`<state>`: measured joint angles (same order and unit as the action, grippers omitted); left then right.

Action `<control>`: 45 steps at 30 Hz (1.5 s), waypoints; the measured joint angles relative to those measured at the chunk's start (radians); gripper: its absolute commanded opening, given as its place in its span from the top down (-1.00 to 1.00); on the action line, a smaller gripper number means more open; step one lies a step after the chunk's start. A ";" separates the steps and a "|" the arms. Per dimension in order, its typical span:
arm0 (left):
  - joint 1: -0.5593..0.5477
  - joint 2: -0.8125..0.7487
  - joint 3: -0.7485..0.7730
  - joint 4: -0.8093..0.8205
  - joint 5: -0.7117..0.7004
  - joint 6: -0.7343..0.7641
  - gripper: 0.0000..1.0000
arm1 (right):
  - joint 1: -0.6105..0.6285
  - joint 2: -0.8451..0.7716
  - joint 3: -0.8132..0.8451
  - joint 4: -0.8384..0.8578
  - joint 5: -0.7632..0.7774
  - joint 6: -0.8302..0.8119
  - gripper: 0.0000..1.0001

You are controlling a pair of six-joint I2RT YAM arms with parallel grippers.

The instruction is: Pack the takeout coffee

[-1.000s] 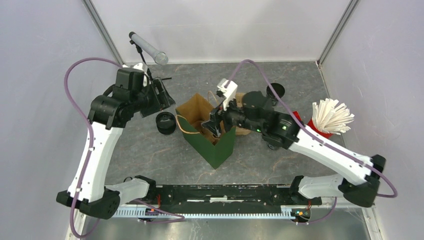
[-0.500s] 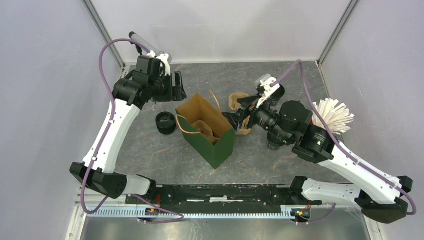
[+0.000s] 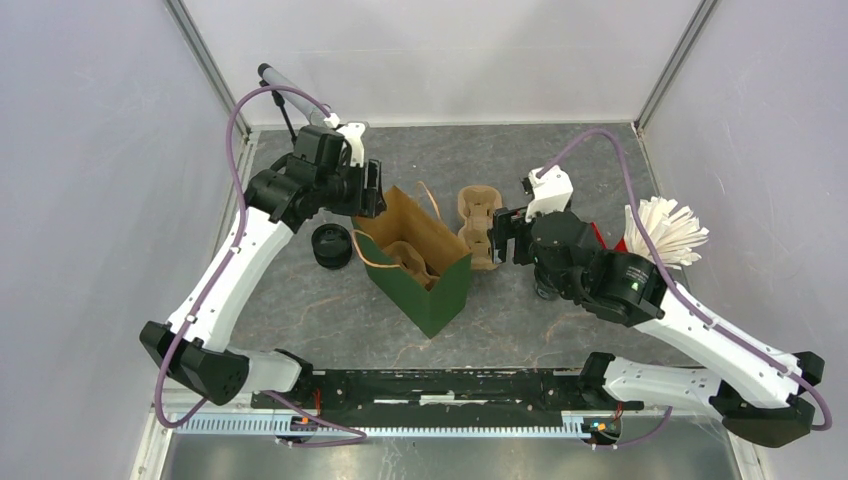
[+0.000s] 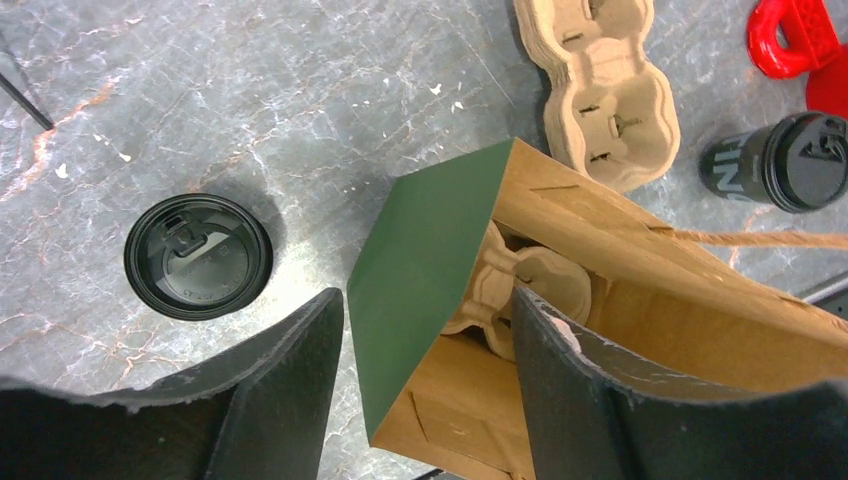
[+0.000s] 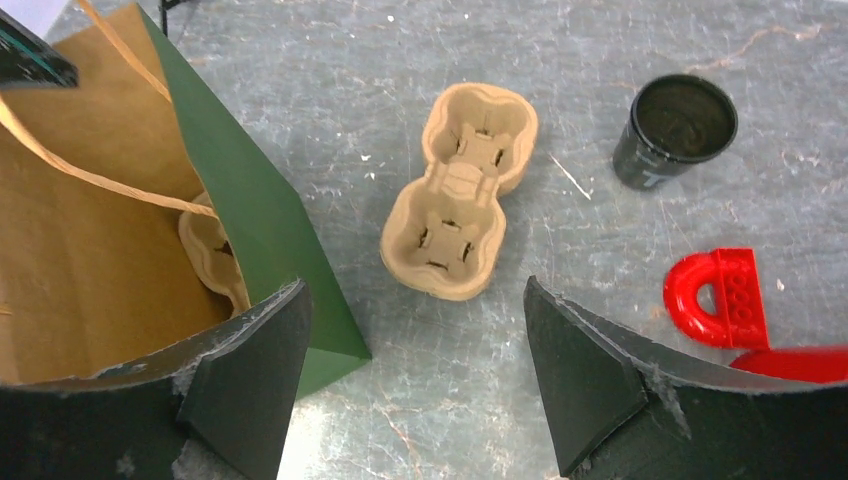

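The green paper bag (image 3: pixel 405 287) stands at an angle to the loose cup tray, so next my left gripper pinches the bag's narrow side (image 4: pixel 440 332) and turns the bag straight before the coffee gets packed.
The takeout coffee (image 4: pixel 790 160), a black cup with a sip lid, stands on the table to the right of the bag, held by nothing. From above only a sliver of the coffee (image 3: pixel 545 291) shows under my right arm. The green paper bag (image 3: pixel 425 270) stands open with a pulp cup tray (image 4: pixel 520 285) inside. My left gripper (image 4: pixel 430 330) is open and straddles the bag's green back-left corner (image 4: pixel 420 260). My right gripper (image 5: pixel 415 340) is open and empty, above a loose cup tray (image 5: pixel 455 205).
A lidless black cup (image 5: pixel 672 130) stands beyond the loose tray (image 3: pixel 478 222). A squat black round piece (image 3: pixel 331 245) sits left of the bag. A red holder of white sticks (image 3: pixel 660 235) is at the right, with a red part (image 5: pixel 715 298) near my right fingers.
My right gripper has come out of the bag and moved right, over the loose tray. My left gripper has swung right to the bag's back-left corner.
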<state>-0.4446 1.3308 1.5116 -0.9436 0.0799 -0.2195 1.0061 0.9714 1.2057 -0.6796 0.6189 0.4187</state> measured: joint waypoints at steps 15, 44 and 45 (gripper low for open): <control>0.000 -0.029 -0.011 -0.009 -0.036 -0.001 -0.01 | -0.039 0.006 -0.092 -0.039 -0.002 0.042 -0.73; -0.001 -0.009 0.021 -0.069 -0.123 -0.056 0.95 | -0.332 0.163 0.006 -0.146 -0.089 -0.058 -0.96; -0.001 -0.023 0.020 -0.079 -0.124 -0.070 0.95 | -0.339 0.166 -0.002 -0.148 -0.092 -0.062 -0.96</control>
<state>-0.4454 1.3079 1.5314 -1.0229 -0.0437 -0.2897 0.6674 1.1370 1.2037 -0.8272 0.5274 0.3569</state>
